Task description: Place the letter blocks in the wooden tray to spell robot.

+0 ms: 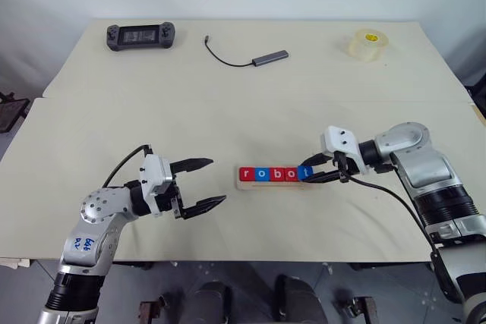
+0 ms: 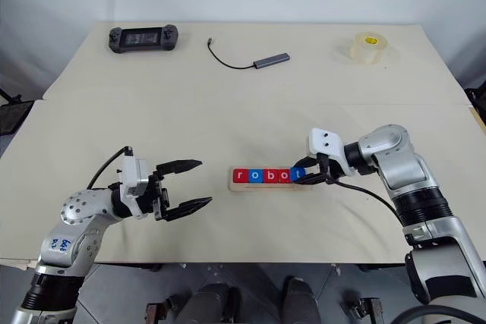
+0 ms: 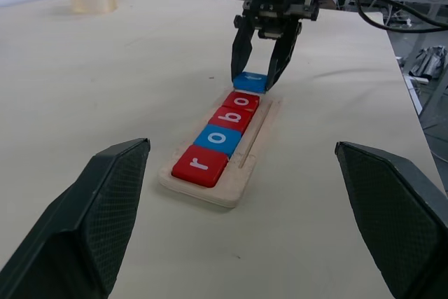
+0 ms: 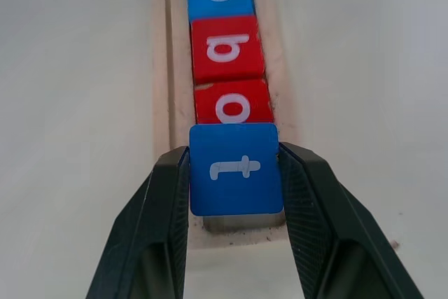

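Note:
I should let go of the blue t block with my right gripper because it sits above the slot at the tray's end (image 4: 241,223). I should then close that gripper and push the block (image 4: 236,170) in gently with shut fingers.
The wooden tray (image 1: 273,186) lies at the table's middle front. In it sit a red r (image 1: 245,174), a blue o (image 1: 261,174), a red b (image 1: 277,174) and a red o (image 1: 291,174) in a row. My right gripper (image 1: 307,172) is shut on the blue t block (image 4: 236,168) at the tray's right end, just beside the red o (image 4: 233,103). I cannot tell whether the t rests in the tray. My left gripper (image 1: 219,180) stands open left of the tray, holding nothing.
A black game controller (image 1: 140,35) lies at the far left. A grey hub with a black cable (image 1: 269,58) sits at the far middle. A roll of clear tape (image 1: 368,43) stands at the far right. A seam runs across the table behind the tray.

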Robot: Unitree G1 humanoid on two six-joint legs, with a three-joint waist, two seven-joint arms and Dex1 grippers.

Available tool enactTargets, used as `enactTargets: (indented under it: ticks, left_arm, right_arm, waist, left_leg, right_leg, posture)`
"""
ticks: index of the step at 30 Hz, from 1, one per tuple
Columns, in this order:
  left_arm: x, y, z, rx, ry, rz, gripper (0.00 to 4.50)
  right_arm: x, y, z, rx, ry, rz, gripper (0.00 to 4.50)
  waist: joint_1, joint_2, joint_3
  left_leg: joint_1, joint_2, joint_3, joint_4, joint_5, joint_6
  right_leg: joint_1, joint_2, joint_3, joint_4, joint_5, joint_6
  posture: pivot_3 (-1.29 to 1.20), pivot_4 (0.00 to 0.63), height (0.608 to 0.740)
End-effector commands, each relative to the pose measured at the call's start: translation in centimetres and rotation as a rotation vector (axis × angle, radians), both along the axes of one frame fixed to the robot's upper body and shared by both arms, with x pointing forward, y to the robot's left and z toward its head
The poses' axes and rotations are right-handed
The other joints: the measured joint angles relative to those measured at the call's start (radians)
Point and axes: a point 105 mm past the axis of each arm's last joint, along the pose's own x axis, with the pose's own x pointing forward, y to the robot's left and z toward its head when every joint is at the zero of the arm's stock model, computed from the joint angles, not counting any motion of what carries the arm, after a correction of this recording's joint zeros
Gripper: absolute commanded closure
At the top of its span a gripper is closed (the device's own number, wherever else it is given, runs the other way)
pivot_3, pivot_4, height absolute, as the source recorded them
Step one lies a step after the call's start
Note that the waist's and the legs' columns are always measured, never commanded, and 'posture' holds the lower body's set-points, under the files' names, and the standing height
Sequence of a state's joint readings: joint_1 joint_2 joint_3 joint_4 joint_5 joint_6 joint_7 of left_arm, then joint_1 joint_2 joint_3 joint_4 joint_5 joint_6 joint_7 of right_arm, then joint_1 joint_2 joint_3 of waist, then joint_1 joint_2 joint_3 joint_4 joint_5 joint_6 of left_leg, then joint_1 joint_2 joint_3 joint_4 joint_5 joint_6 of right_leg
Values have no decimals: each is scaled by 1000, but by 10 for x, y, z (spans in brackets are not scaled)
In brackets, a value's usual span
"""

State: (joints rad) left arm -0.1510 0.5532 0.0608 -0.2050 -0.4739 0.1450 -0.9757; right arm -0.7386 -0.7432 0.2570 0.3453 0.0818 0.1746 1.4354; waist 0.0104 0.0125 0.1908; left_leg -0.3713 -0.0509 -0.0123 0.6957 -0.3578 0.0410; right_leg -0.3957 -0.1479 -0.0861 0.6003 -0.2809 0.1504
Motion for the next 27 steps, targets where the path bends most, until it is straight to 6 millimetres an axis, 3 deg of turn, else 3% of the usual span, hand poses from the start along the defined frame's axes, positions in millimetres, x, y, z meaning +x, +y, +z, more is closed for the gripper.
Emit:
enactTargets:
  ticks: [1,6,15,20,23,27]
  left_arm:
    - [-4,0,11,-4,-48,0,0]
    - [-5,0,11,-6,-48,5,0]
    - [-4,-2,12,-14,-51,5,0]
    - [-3,-1,12,-13,-52,10,0]
    - [-3,1,11,-10,-49,14,0]
    - [-3,1,10,-9,-47,15,0]
  right_arm:
    - [0,-3,6,-8,-23,10,3043]
    - [2,-7,9,-6,-30,1,3043]
    - [4,-11,18,24,-40,-22,18]
    - [4,-22,32,65,-61,-71,18]
    - [0,-37,31,53,-41,-117,635]
    - [0,-44,25,37,-35,-168,2036]
  waist:
    - [-2,0,0]
    - [-10,0,0]
    - [-11,0,0]
    - [-10,0,0]
    - [-9,0,0]
    - [-11,0,0]
  left_leg:
    - [0,0,0,0,0,0]
    - [0,0,-1,0,0,0]
    - [0,0,-1,0,0,0]
    - [0,0,-1,0,0,0]
    - [0,0,-1,0,0,0]
    - [0,0,-1,0,0,0]
  right_leg:
    - [0,0,0,0,0,0]
    - [1,0,-1,0,0,0]
    - [1,0,-1,0,0,0]
    - [1,0,-1,0,0,0]
    - [1,0,-1,0,0,0]
    - [1,0,-1,0,0,0]
  posture:
    - [0,150,740]
    - [0,150,740]
    - [0,150,740]
    - [0,150,740]
    - [0,150,740]
    - [0,150,740]
